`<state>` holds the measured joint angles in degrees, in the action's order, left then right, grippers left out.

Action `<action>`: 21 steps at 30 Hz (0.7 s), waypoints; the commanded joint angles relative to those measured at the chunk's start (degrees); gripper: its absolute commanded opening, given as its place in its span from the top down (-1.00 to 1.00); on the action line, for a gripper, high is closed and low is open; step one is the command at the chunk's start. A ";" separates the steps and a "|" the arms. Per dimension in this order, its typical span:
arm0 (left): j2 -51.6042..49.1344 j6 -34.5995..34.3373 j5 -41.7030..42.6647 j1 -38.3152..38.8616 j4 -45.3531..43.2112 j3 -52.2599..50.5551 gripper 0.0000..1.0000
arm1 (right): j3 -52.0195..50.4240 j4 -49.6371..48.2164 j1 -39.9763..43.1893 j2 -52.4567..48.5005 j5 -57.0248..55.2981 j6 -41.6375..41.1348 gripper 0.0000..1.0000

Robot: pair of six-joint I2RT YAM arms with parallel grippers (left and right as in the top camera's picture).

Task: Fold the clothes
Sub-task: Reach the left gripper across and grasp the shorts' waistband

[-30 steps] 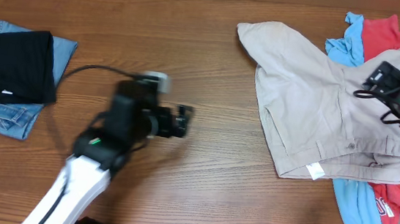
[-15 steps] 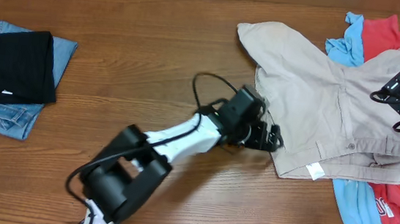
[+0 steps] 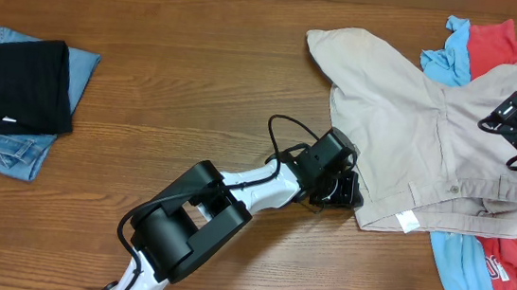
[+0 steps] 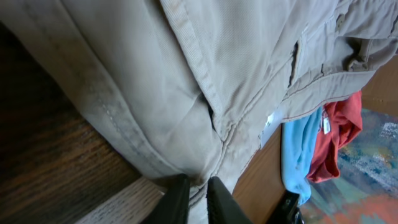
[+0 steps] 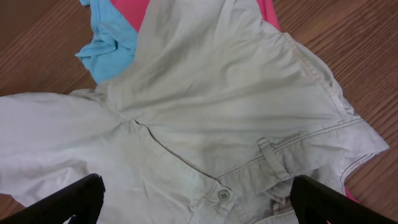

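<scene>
The beige khaki shorts are lying across the light-blue and red T-shirts (image 3: 471,228), so next my left gripper pulls the shorts to the table's clear middle (image 3: 231,81) before folding.
The beige khaki shorts (image 3: 412,131) lie spread at the table's right, white label (image 3: 407,221) near the front hem. A light-blue T-shirt (image 3: 448,57) and a red T-shirt (image 3: 492,44) stick out from under them. My left gripper (image 3: 347,190) is at the shorts' lower left corner. In the left wrist view the left gripper (image 4: 198,200) is shut, pinching the shorts' seamed edge (image 4: 214,134). My right gripper (image 3: 515,132) hovers open over the waistband. The right wrist view shows the right gripper (image 5: 199,199) spread wide above the waist button (image 5: 222,195).
A folded black garment (image 3: 22,84) rests on folded blue jeans (image 3: 1,147) at the far left. More light-blue cloth (image 3: 460,274) and red cloth (image 3: 504,264) show below the shorts at the front right. The left arm's body (image 3: 183,233) stretches diagonally across the table's front middle.
My left arm swept right from the table's middle to the shorts' lower left corner, and its jaws closed on the fabric. The right gripper shifted slightly right and stayed open.
</scene>
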<state>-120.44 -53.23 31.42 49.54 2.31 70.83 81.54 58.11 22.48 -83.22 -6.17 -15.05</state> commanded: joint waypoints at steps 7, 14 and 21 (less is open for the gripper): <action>-0.85 -4.04 -0.37 0.79 5.46 1.11 -0.24 | 0.70 -0.33 0.11 0.28 0.31 -0.48 -1.00; -1.92 -4.74 -6.49 2.32 2.80 1.11 -0.41 | 0.70 -0.31 0.11 0.28 0.31 -0.46 -1.00; -3.98 -5.95 -4.87 2.69 0.15 1.14 0.24 | 0.70 -0.31 0.11 0.28 0.31 -0.48 -1.00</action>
<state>-121.32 -58.72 28.18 52.16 2.15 72.42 81.54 58.06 22.48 -83.20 -6.15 -15.03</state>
